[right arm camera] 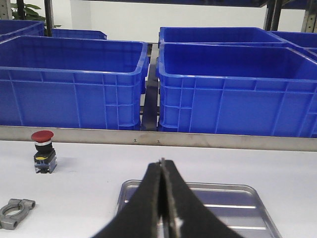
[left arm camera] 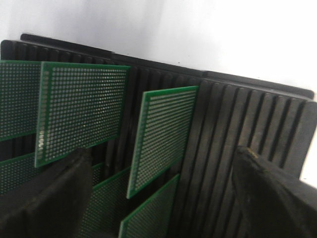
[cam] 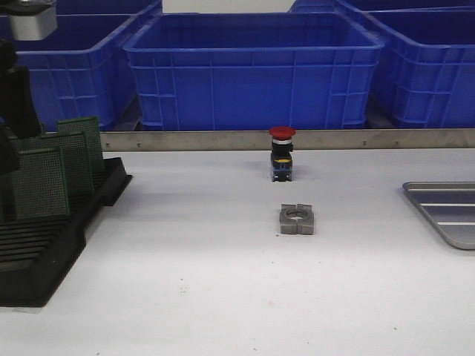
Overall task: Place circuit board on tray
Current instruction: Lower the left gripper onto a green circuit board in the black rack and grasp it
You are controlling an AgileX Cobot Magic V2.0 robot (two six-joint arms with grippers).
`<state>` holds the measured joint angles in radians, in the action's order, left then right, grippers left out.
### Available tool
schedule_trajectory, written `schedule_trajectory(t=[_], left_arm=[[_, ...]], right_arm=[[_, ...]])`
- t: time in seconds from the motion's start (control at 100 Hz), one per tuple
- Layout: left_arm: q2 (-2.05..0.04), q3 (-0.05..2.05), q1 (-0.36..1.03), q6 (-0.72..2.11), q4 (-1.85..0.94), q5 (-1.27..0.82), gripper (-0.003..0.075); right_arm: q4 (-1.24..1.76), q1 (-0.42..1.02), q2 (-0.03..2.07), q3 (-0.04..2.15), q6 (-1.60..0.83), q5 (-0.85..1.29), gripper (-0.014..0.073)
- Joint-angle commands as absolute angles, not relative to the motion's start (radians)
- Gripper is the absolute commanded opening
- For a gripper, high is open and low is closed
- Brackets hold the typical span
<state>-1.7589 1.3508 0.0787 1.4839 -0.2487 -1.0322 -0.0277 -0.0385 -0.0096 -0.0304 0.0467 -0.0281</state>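
Observation:
I keep lowering my left gripper until it closes on the circuit board's top edge (left arm camera: 137, 144), because the end circuit board (left arm camera: 163, 134) stands between my open fingers beside empty slots.
Several green perforated circuit boards (cam: 56, 167) stand upright in the slots of a black rack (cam: 44, 259) at the left of the table. In the left wrist view my left gripper (left arm camera: 163, 150) is open just above the rack (left arm camera: 233, 124), its black fingers (left arm camera: 49, 198) wide apart on either side of one circuit board (left arm camera: 163, 134), touching nothing. The silver-grey tray (cam: 445, 211) lies empty at the table's right edge. My right gripper (right arm camera: 162, 162) is shut and empty, hovering over the tray's near end (right arm camera: 223, 196). It is out of the front view.
A red-capped push button (cam: 282, 152) stands mid-table, with a grey metal clamp (cam: 297, 219) in front of it. Large blue bins (cam: 252, 70) line the back behind a metal rail (cam: 223, 139). My left arm (cam: 13, 104) shows dark over the rack.

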Motion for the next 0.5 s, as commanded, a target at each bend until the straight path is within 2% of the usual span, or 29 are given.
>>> schedule_trajectory(t=[0.0, 0.49], left_arm=[[-1.719, 1.383, 0.084, 1.497, -0.284, -0.995, 0.0535], [-1.804, 1.383, 0.108, 1.497, -0.295, -1.038, 0.0534]], right_arm=[[-0.029, -0.038, -0.027, -0.034, 0.048, -0.113, -0.0069], [-0.029, -0.038, -0.027, -0.034, 0.048, -0.113, -0.0069]])
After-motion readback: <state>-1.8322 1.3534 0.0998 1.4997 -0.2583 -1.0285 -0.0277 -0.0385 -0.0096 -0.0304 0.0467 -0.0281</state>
